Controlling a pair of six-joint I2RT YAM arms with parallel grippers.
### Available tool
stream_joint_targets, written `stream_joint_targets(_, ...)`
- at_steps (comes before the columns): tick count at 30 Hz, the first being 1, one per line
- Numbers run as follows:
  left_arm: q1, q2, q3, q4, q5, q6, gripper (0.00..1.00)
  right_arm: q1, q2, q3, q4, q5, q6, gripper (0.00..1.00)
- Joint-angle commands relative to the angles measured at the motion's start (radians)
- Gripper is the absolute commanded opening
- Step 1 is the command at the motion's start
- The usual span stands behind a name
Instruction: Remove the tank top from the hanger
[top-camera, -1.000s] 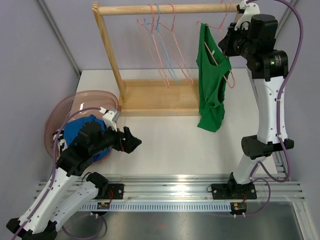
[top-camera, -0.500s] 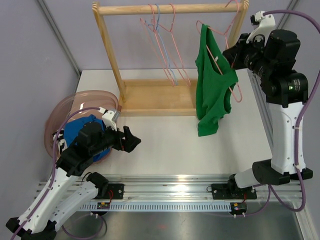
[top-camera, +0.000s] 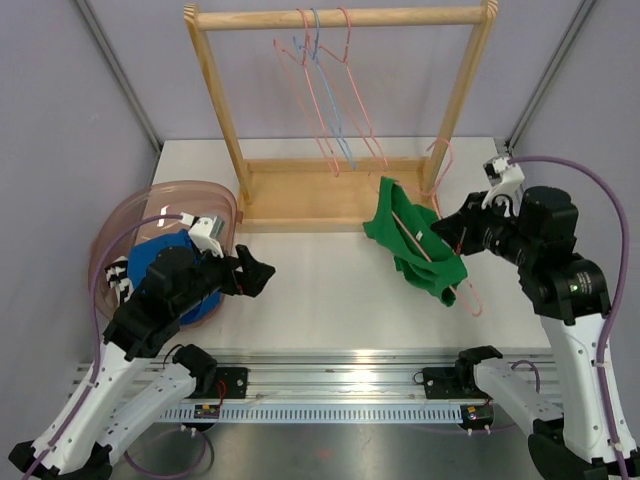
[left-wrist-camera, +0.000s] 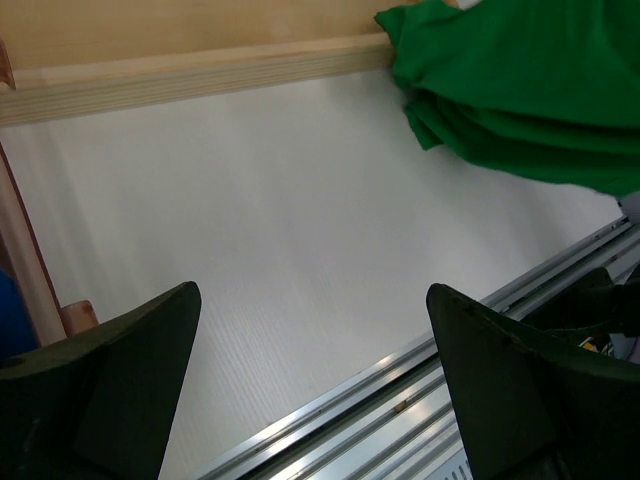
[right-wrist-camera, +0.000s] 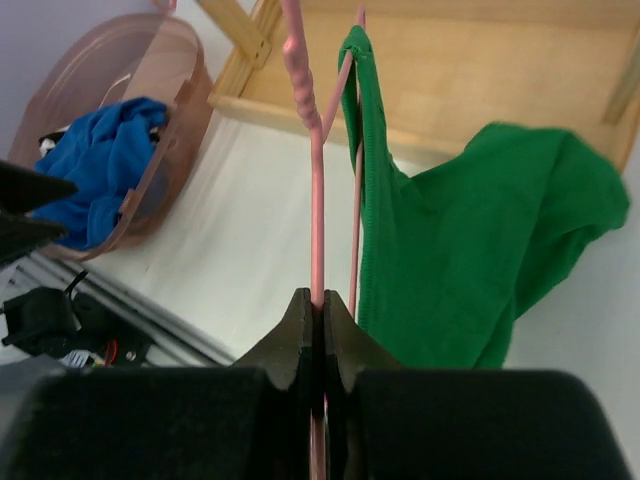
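My right gripper is holding only the pink hanger's wire (right-wrist-camera: 317, 220), so my left gripper should keep going toward the green tank top's strap (top-camera: 389, 192) until it closes there.
The green tank top (top-camera: 408, 240) hangs on a pink hanger (top-camera: 441, 165) that is off the rod and low over the table, in front of the rack's right post. The cloth sags onto the table. My right gripper (top-camera: 449, 233) is shut on the hanger's wire; the right wrist view shows the jaws (right-wrist-camera: 320, 305) pinching the pink wire (right-wrist-camera: 316, 200), with the tank top (right-wrist-camera: 470, 250) to its right. My left gripper (top-camera: 257, 275) is open and empty, low over the table, left of the tank top. The left wrist view shows its open gripper (left-wrist-camera: 310, 295) and the tank top (left-wrist-camera: 510, 90) at top right.
A wooden rack (top-camera: 300, 190) stands at the back with several wire hangers (top-camera: 325, 90) on its rod. A pink basket (top-camera: 120, 225) holding a blue cloth (top-camera: 150, 262) sits at the left, behind my left arm. Metal rails (top-camera: 350, 375) run along the table's near edge.
My right arm has lifted the hanger with the tank top off the rod and brought it down and forward to the table. My left gripper has shifted slightly.
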Motion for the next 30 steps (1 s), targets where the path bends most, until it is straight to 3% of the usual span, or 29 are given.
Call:
stream_joint_targets(1,-0.018,0.002,0.044,0.135,-0.016,-0.053,0.99,-0.002,-0.044,-0.142,0.102,-0.145,0.077,0.00)
stream_joint_targets(5,-0.077,0.057,0.037,0.209,-0.078,-0.088,0.99,0.007,-0.082,-0.277,0.175,-0.248,0.133,0.00)
stream_joint_targets(9,-0.181,0.107,0.020,0.276,-0.244,-0.102,0.99,0.030,-0.151,-0.400,0.278,-0.337,0.208,0.00)
stream_joint_targets(14,-0.351,0.200,0.015,0.329,-0.412,-0.067,0.99,0.058,-0.193,-0.462,0.362,-0.435,0.286,0.00)
stream_joint_targets(22,-0.612,0.381,0.086,0.424,-0.555,0.050,0.96,0.070,-0.245,-0.511,0.393,-0.472,0.338,0.00)
stream_joint_targets(27,-0.641,0.479,0.138,0.448,-0.637,0.051,0.88,0.073,-0.280,-0.496,0.393,-0.529,0.358,0.00)
stream_joint_targets(30,-0.641,0.507,0.146,0.468,-0.658,0.047,0.79,0.073,-0.294,-0.463,0.341,-0.549,0.334,0.00)
